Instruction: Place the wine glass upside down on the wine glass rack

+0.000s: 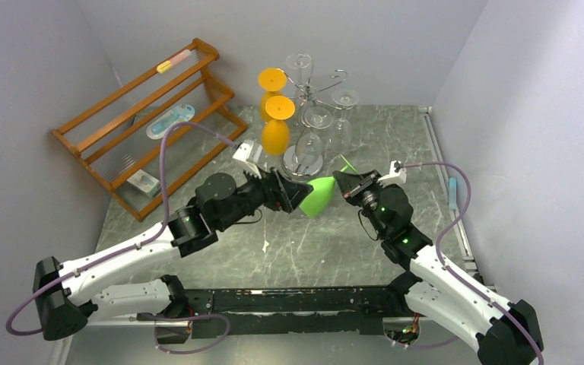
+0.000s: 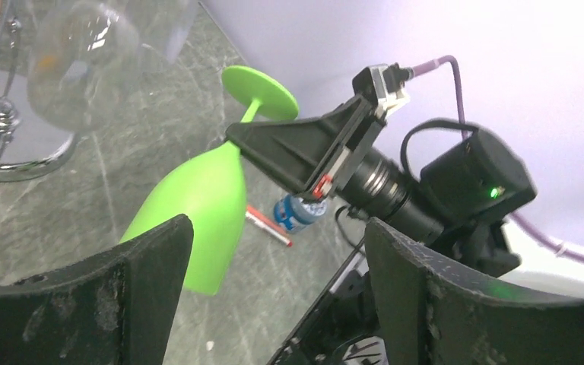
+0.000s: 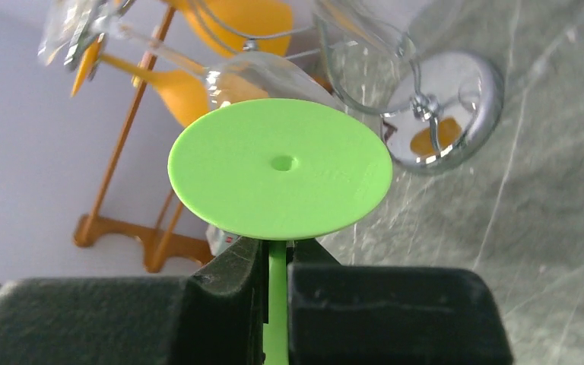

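My right gripper is covering the wine glass's stem (image 2: 250, 112), which the rack needs, so my left gripper should hold the wine glass's foot (image 2: 261, 91) while my right gripper grabs the wine glass's edge.
A bright green wine glass (image 1: 318, 196) is held tilted above the table, its bowl pointing at my left arm. My right gripper (image 1: 344, 179) is shut on its stem (image 3: 277, 274) just below the round foot (image 3: 281, 179). My left gripper (image 1: 293, 194) is open, its fingers (image 2: 144, 266) next to the bowl's mouth (image 2: 205, 198) without gripping it. The silver wire rack (image 1: 315, 95) stands behind on its shiny disc base (image 1: 303, 161), which also shows in the right wrist view (image 3: 445, 114). Two orange glasses (image 1: 276, 125) and several clear glasses (image 1: 344, 99) hang upside down on it.
An orange wooden slatted rack (image 1: 144, 122) stands at the back left with small items on it. A red-and-white pen (image 2: 268, 226) and a small blue bottle (image 2: 296, 213) lie on the marble table (image 1: 327, 243) under the right arm. Grey walls close in on three sides.
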